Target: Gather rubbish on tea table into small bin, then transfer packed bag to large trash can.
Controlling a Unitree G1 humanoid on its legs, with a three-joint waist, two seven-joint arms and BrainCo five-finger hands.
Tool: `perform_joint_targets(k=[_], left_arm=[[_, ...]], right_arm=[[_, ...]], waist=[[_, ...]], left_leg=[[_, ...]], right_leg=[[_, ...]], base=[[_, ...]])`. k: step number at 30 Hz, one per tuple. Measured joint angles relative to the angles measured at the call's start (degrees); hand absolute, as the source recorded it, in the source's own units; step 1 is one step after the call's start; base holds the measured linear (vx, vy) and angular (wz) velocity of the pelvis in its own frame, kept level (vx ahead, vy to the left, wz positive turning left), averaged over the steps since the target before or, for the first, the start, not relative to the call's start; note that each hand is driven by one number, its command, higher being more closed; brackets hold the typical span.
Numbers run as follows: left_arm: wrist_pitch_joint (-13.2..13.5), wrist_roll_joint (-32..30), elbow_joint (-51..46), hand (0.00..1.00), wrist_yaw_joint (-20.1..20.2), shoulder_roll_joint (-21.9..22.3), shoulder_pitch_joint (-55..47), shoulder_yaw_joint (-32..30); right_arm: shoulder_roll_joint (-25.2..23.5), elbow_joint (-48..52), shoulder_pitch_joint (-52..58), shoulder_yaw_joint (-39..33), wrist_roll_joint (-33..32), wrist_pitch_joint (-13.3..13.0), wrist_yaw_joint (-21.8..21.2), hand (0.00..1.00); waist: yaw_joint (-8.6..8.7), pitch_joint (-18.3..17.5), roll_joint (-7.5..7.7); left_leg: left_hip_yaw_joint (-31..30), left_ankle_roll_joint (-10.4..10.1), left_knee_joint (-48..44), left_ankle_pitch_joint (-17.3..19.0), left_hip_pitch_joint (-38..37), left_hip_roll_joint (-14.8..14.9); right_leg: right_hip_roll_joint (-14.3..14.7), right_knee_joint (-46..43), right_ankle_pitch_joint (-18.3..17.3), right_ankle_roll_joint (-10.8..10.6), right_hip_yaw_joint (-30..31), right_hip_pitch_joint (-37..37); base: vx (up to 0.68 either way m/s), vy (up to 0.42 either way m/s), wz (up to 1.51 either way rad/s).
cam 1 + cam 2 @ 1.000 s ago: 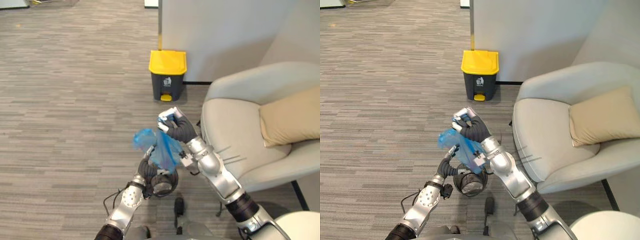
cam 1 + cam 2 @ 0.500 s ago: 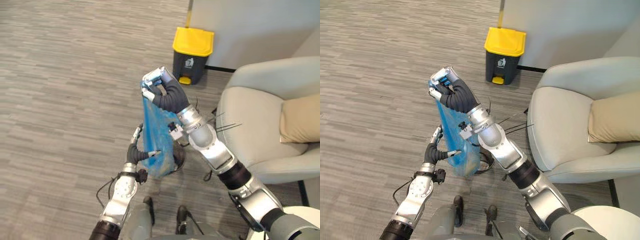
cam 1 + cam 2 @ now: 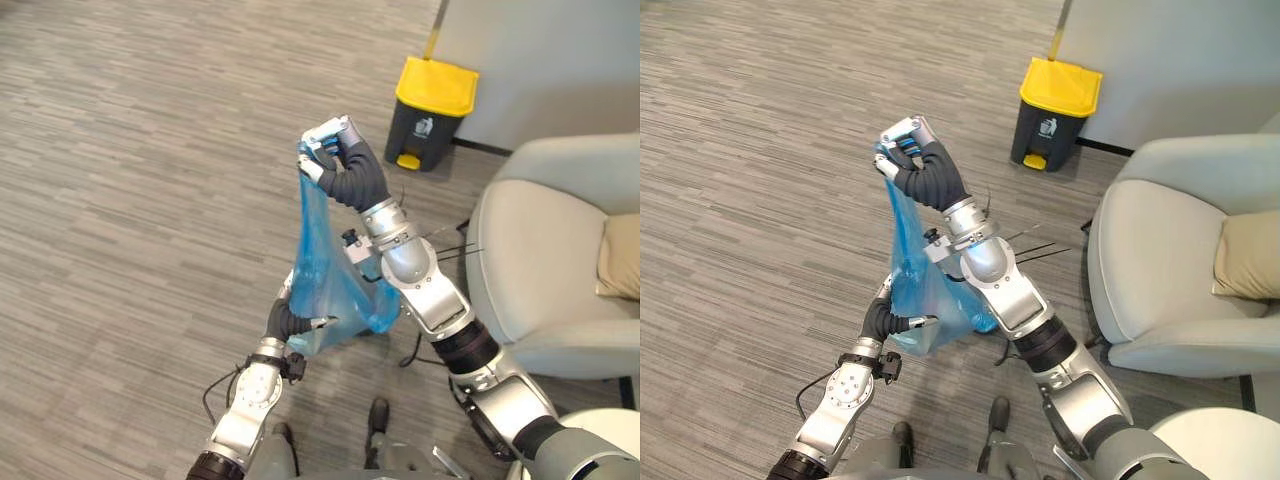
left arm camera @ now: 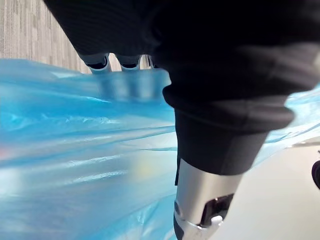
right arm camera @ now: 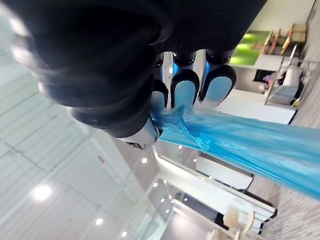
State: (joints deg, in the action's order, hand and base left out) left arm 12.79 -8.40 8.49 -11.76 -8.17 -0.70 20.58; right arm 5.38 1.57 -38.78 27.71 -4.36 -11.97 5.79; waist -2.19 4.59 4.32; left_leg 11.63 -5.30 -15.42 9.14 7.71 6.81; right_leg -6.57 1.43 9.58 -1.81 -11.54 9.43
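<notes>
I expect the blue plastic bag (image 3: 345, 300) to leave a loose loop past my left gripper when I carry it, because the neck (image 3: 314, 210) reaches far above the bag's bulge.
A blue plastic bag (image 3: 326, 285) hangs stretched out above the wood-look floor, its lower part bulging with contents. My right hand (image 3: 340, 165) is held high and shut on the gathered neck of the bag (image 5: 186, 125). My left hand (image 3: 881, 321) sits low against the bag's bottom, fingers and thumb spread along the film (image 4: 75, 150) without gripping it. The trash can (image 3: 432, 100), dark grey with a yellow lid and a foot pedal, stands on the floor beyond the bag, by the wall.
A pale grey armchair (image 3: 560, 270) with a beige cushion (image 3: 622, 258) is on the right. A white wall panel (image 3: 560, 50) rises behind the trash can. A round white tabletop (image 3: 1215, 445) shows at the lower right. Open floor lies to the left.
My right hand has risen with the bag's neck, pulling the bag taut and long. The left hand stays at the bag's bottom. The camera has shifted, so the trash can appears further right.
</notes>
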Motion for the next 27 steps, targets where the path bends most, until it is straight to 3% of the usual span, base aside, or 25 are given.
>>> perform_joint_targets(k=[2,3,8,15,16,23,27], left_arm=[[-0.3,-1.4,1.6,0.0,-0.8,0.1,2.6,1.2],[-0.5,-1.5,2.6,1.0,-1.2,0.2,4.4,2.0],[-0.9,-3.6,5.1,1.0,-2.5,0.2,11.4,4.1],[-1.3,-3.6,7.9,1.0,-2.6,0.0,13.3,5.4],[-1.3,-3.6,7.9,1.0,-2.6,0.0,13.3,6.0],[-1.4,-1.4,7.9,1.0,-2.0,0.1,13.1,6.1],[-2.4,1.1,6.5,1.0,-1.9,1.3,10.1,1.2]], right_arm=[[-0.5,0.1,0.0,2.2,-1.8,0.0,-1.0,1.0],[-0.5,0.9,0.0,3.7,-2.8,0.0,-1.3,1.0],[-0.5,2.1,-0.1,9.0,-7.0,0.1,-3.4,1.0],[-0.3,2.1,-0.4,10.1,-8.7,0.1,-4.2,1.0],[-0.2,2.1,-0.5,10.8,-8.6,0.1,-4.7,0.0],[0.5,2.4,0.3,11.4,-7.5,0.0,-5.9,0.0],[2.1,5.4,9.1,10.9,-3.0,-0.1,-7.3,0.0]], waist=[[0.08,-0.7,0.49],[0.12,-0.9,0.61],[1.4,-1.2,0.86],[1.5,-1.2,0.89],[1.46,-1.3,0.88],[1.9,-1.3,0.88],[1.92,-1.3,0.86]], left_leg=[[0.6,0.0,0.5,0.0,-0.7,0.3],[0.9,-0.1,0.6,-0.1,-1.0,0.5],[1.3,-0.9,1.5,-0.5,-2.4,1.4],[2.7,-1.1,1.5,-0.4,-3.5,2.4],[2.9,-1.1,1.5,-0.4,-3.4,2.4],[2.9,-1.1,1.4,-0.4,-3.5,2.4],[3.5,-1.2,1.6,-0.3,-3.9,2.3]], right_leg=[[0.6,0.2,0.0,0.0,0.8,-0.1],[0.9,0.3,0.1,-0.1,1.1,-0.1],[2.3,2.3,1.4,0.6,2.8,-1.3],[3.5,3.2,2.0,1.1,4.8,-1.9],[3.5,3.8,2.2,1.2,5.1,-1.9],[3.7,4.0,2.4,1.1,5.5,-1.8],[3.7,4.0,2.4,0.9,5.7,-1.8]], base=[[0.0,-0.041,-0.24],[-0.02,-0.072,-0.2],[-0.03,-0.062,-0.15],[-0.04,-0.036,-0.15],[-0.03,-0.023,-0.09],[-0.01,-0.004,-0.02],[0.01,0.011,-0.04]])
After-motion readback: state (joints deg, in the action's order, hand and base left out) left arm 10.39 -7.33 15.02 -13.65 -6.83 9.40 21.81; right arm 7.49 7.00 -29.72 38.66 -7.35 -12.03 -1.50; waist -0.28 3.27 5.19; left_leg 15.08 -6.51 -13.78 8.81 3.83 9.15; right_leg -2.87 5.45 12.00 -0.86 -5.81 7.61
